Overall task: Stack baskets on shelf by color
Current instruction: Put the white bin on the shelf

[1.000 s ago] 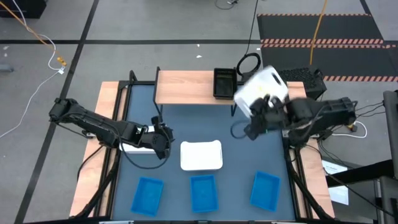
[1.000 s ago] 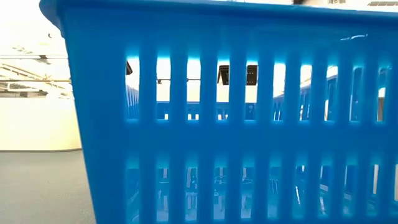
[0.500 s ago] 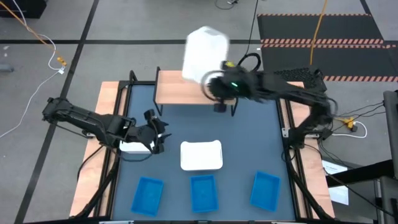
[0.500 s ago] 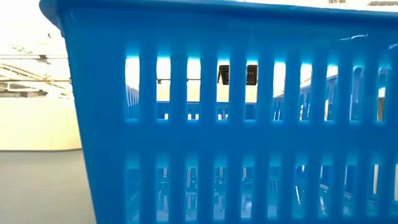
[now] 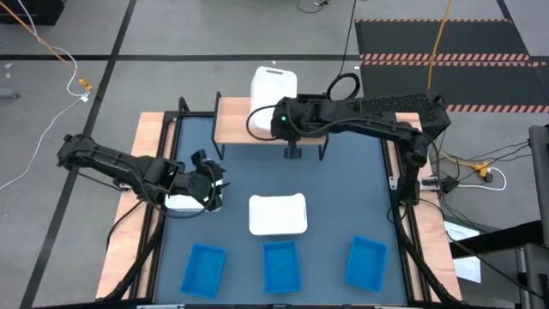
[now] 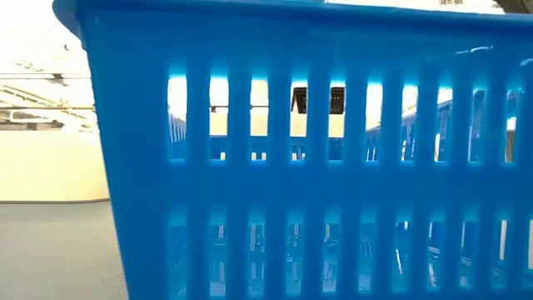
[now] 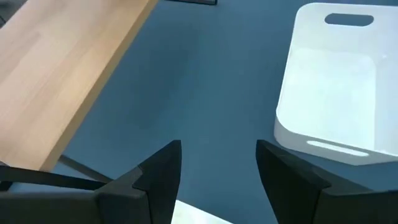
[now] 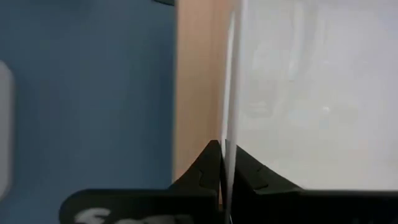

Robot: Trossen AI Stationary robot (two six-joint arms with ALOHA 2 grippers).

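Note:
My right gripper is holding the white basket point(image 5: 273, 89), its opening up, over the light-wood shelf point(image 5: 235, 122). It should keep lowering the basket until the basket's base rests there, and then let it go.
My right gripper point(image 5: 288, 123) is shut on a white basket point(image 5: 274, 87) over the middle of the light-wood shelf point(image 5: 236, 120). My left gripper point(image 5: 206, 183) is open above a second white basket point(image 5: 180, 204) at the table's left; that basket's rim point(image 7: 194, 213) shows between its fingers. A third white basket point(image 5: 277, 215) sits on its base at mid table, also seen in the left wrist view point(image 7: 336, 81). Three blue baskets point(image 5: 203, 268) point(image 5: 281, 266) point(image 5: 366, 262) stand along the near edge. A black basket shows only in part behind my right arm, which covers part of the shelf. My right gripper holds the white basket by the upper edge of its wall point(image 8: 229, 106), on the side toward the table's near edge. One finger point(image 8: 249, 171) is inside and one finger point(image 8: 210, 167) outside, coming from above. Whether the basket rests on the shelf, I cannot tell.
One blue basket point(image 6: 316, 167) stands right in front of the low camera and fills that view. The dark-blue tabletop point(image 5: 343, 197) lies bare between the shelf and the middle white basket. The shelf's left part point(image 7: 68, 68) is bare wood. Cables lie on the floor beyond.
My right gripper swung the white basket from the table's right side toward the far edge and leftward, over the shelf, turning it on the way and then lowering it. My left gripper shifted a little toward the left edge.

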